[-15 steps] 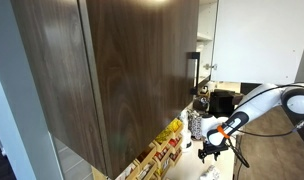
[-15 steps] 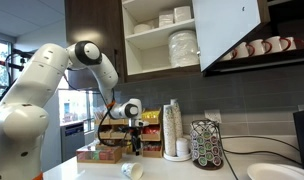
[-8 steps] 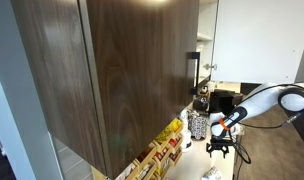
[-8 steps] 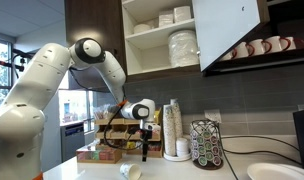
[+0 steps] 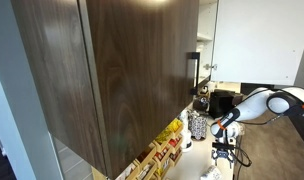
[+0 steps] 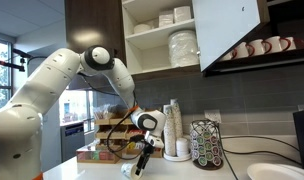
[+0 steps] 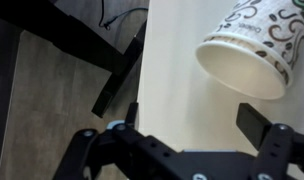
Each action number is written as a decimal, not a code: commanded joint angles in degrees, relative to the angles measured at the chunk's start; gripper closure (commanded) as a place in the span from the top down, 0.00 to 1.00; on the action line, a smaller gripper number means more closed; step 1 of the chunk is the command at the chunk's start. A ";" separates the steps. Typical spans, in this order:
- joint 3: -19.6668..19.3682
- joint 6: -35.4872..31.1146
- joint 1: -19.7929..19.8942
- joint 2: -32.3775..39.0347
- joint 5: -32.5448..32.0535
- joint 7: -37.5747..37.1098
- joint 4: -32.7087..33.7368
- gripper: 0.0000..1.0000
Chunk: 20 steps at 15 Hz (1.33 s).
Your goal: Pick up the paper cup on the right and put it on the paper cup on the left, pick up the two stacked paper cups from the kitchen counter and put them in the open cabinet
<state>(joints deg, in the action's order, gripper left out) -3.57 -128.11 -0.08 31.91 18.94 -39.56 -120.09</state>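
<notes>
The paper cup [image 7: 260, 45] will stay nearly round when I pick it up by one side of its rim, because it has a hollow opening [image 7: 241, 69] wide enough for one of my fingers to go inside.
A paper cup [image 7: 250, 55], white with brown squiggles, lies on its side on the kitchen counter [image 7: 182, 70], its mouth toward the wrist camera. I cannot tell whether a second cup is nested in it. It also shows in an exterior view [image 6: 128, 170]. My gripper [image 7: 188, 128] is open and empty, just short of the cup, with one finger under the cup's rim in the wrist view. It hangs low over the counter in both exterior views [image 6: 141, 166] [image 5: 224, 154]. The open cabinet [image 6: 162, 45] is above, and its white door swings out.
Plates and bowls [image 6: 182, 45] fill the cabinet shelves. A tall stack of cups [image 6: 172, 128], a pod carousel [image 6: 205, 143] and tea boxes [image 6: 100, 153] stand at the back of the counter. The counter's edge and a dark table leg [image 7: 112, 75] lie beside the cup.
The arm has swung toward the cup and lowered. The gripper has dropped from mid-height to just above the counter by the lying cup.
</notes>
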 commanded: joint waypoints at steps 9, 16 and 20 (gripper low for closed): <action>3.60 24.46 7.74 13.17 22.43 3.52 14.44 0.56; 2.42 28.53 7.92 17.70 35.00 6.40 18.93 0.04; 0.46 24.03 5.20 12.63 34.10 11.42 16.59 0.01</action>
<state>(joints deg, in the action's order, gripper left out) -1.23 -101.45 7.35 47.94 52.43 -31.74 -102.10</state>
